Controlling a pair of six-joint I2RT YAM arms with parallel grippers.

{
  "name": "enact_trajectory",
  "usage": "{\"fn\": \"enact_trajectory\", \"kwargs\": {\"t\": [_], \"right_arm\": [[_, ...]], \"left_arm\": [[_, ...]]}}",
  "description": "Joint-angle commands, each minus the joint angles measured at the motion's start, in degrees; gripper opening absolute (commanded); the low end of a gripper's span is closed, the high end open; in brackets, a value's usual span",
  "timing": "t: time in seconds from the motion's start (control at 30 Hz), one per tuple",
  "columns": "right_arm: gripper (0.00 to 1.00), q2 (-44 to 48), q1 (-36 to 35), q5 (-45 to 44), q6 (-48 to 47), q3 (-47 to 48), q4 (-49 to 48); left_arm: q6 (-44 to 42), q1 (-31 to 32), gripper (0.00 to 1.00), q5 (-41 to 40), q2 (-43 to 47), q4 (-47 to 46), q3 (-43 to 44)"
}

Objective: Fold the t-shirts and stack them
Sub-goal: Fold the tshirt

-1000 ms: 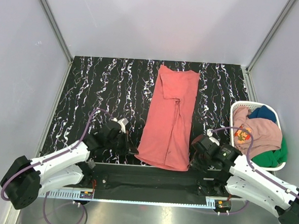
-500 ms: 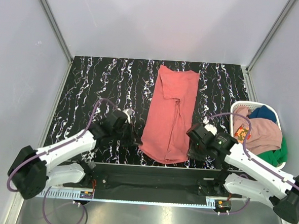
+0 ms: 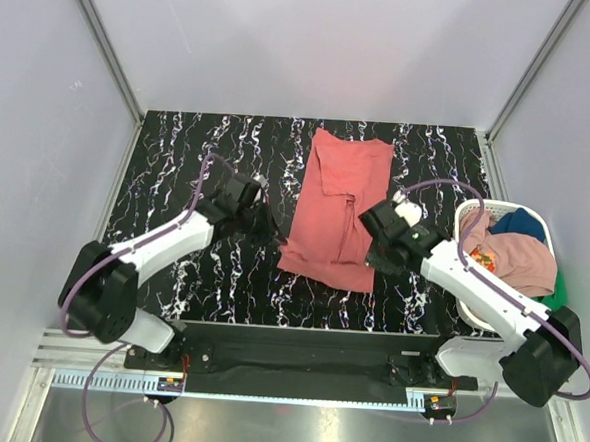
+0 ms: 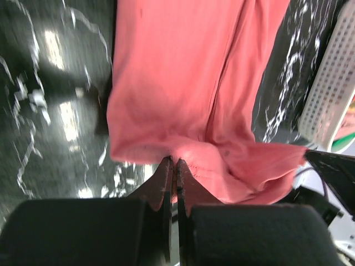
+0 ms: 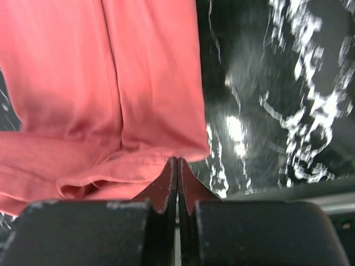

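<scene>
My right gripper should keep carrying its corner until it meets the folded flap's edge [image 3: 339, 194], since the hem [image 3: 327, 262] spans the coral-red t-shirt's width from gripper to gripper.
The coral-red t-shirt [image 3: 338, 209] lies lengthwise in the middle of the black marbled table, its near hem lifted and doubled toward the far end. My left gripper [image 3: 274, 238] is shut on the hem's left corner [image 4: 166, 149]. My right gripper [image 3: 375, 263] is shut on the hem's right corner [image 5: 161, 160]. The dusty pink t-shirt [image 3: 518, 260] with a small print, the dark blue t-shirt [image 3: 521, 225] and the green t-shirt [image 3: 561, 293] lie piled in the white basket [image 3: 465, 221] at the right.
The basket stands at the table's right edge, close to my right arm; its mesh wall shows in the left wrist view [image 4: 330, 83]. Grey walls with metal posts close in the table on three sides.
Both grippers have moved away from the near edge toward the far end, carrying the red shirt's near hem with them. The shirt's near part now folds over itself.
</scene>
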State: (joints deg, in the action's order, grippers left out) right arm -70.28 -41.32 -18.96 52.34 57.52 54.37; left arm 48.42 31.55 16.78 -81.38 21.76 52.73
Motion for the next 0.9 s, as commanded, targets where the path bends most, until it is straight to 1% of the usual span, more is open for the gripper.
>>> {"fn": "enact_trajectory", "kwargs": {"t": [0.0,0.07,0.1,0.2,0.37,0.53,0.63,0.87], "right_arm": [[0.0,-2.0,5.1,-1.4,-7.2,4.8,-4.1],[0.0,-3.4,6.9,-0.2,-10.1,5.7,-6.1],[0.0,-4.2,8.3,0.0,-10.8,6.6,-6.6],[0.0,-7.0,10.6,1.0,-13.7,8.6,-8.5],[0.0,-12.8,15.3,2.5,-16.7,10.8,-10.9],[0.0,-17.3,17.4,3.9,-19.5,13.1,-14.8],[0.0,-20.1,18.6,5.3,-20.8,15.0,-16.2],[0.0,-25.0,19.7,4.5,-21.9,21.1,-13.7]], "left_arm": [[-2.2,-2.5,0.0,3.4,-3.9,-3.2,5.6],[-2.8,-3.6,0.0,5.4,-7.6,-4.0,7.8],[-3.3,-3.9,0.0,6.4,-8.9,-4.5,10.3],[-4.9,-4.7,0.0,7.5,-14.4,-2.9,16.1],[-5.0,-6.8,0.0,8.6,-20.4,-2.3,21.8],[-5.4,-8.5,0.0,10.5,-26.6,-3.2,27.4],[-5.4,-9.1,0.0,11.3,-28.7,-3.4,30.0],[-5.9,-10.8,0.0,13.6,-33.1,-3.8,34.3]]}}
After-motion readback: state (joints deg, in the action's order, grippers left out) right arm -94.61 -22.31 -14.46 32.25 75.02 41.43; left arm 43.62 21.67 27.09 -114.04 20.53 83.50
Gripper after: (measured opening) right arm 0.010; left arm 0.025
